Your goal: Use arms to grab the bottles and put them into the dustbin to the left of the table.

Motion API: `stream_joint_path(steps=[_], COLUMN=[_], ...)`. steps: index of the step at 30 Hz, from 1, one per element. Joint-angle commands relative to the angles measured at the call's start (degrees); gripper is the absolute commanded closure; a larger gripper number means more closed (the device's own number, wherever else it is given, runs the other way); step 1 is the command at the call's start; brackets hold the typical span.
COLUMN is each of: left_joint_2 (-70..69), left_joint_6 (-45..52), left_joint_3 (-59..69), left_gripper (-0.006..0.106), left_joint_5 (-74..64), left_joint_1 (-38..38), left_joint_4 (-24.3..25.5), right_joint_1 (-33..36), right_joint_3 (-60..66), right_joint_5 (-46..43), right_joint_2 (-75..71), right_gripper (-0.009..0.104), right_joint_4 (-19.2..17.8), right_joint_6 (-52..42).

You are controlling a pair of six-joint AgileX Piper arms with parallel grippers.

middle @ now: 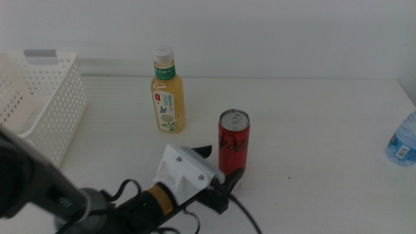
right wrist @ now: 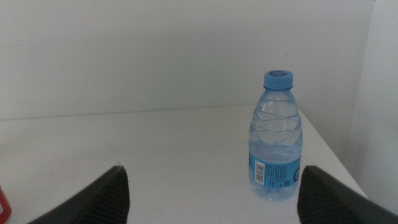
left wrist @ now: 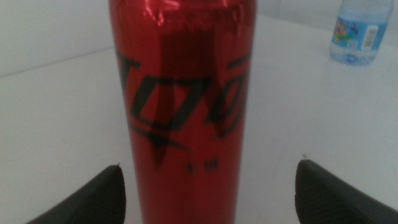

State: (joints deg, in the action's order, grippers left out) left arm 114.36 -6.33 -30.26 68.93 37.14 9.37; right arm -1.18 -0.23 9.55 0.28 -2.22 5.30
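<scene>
The upright red can (middle: 234,140) is framed by my left gripper's open fingers, so that gripper should now move forward until the can's body (left wrist: 186,118) sits deep between the fingers, then close.
A slim red soda can (middle: 233,142) stands upright near the table's middle. My left gripper (middle: 222,165) comes in from the lower left on its white housing, open, with the can just ahead of its fingers. The left wrist view shows the can (left wrist: 186,99) close up between the spread jaws of the left gripper (left wrist: 209,168), with gaps on both sides. A yellow tea bottle (middle: 168,94) stands behind and to the left of the can. A small clear water bottle (middle: 403,140) stands at the table's right edge. My right gripper (right wrist: 214,171) is open and faces the water bottle (right wrist: 275,140) from a distance.
The white perforated basket (middle: 49,107) sits at the table's left side, with a grey strip on its rim. The white table (middle: 312,110) ends just behind the water bottle (left wrist: 357,28) on the right. A wall runs along the far edge.
</scene>
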Motion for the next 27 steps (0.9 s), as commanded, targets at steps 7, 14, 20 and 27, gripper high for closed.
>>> stream_joint_path(steps=[7,14,20,27], left_joint_2=[5.1,6.2,6.4,6.4], left_joint_6=[-1.7,-1.7,-1.7,-1.3], left_joint_3=[-8.5,-13.3,-14.5,-14.6], left_gripper=[0.008,0.008,0.008,0.008], left_joint_5=[1.0,-4.0,-6.4,-7.0], left_joint_1=[-0.1,-0.1,-0.1,-0.1], left_joint_4=[-0.4,-0.2,-0.6,-2.6], right_joint_1=[-0.4,-0.4,-0.4,-0.4], right_joint_3=[0.2,0.2,0.2,0.2], right_joint_5=[-0.6,-0.6,-0.6,-0.6], right_joint_2=[-0.3,-0.3,-0.3,-0.3], right_gripper=[0.007,0.007,0.007,0.007], right_joint_4=[-0.4,-0.4,-0.4,-0.4], right_joint_6=[-0.2,-0.2,-0.2,-0.2])
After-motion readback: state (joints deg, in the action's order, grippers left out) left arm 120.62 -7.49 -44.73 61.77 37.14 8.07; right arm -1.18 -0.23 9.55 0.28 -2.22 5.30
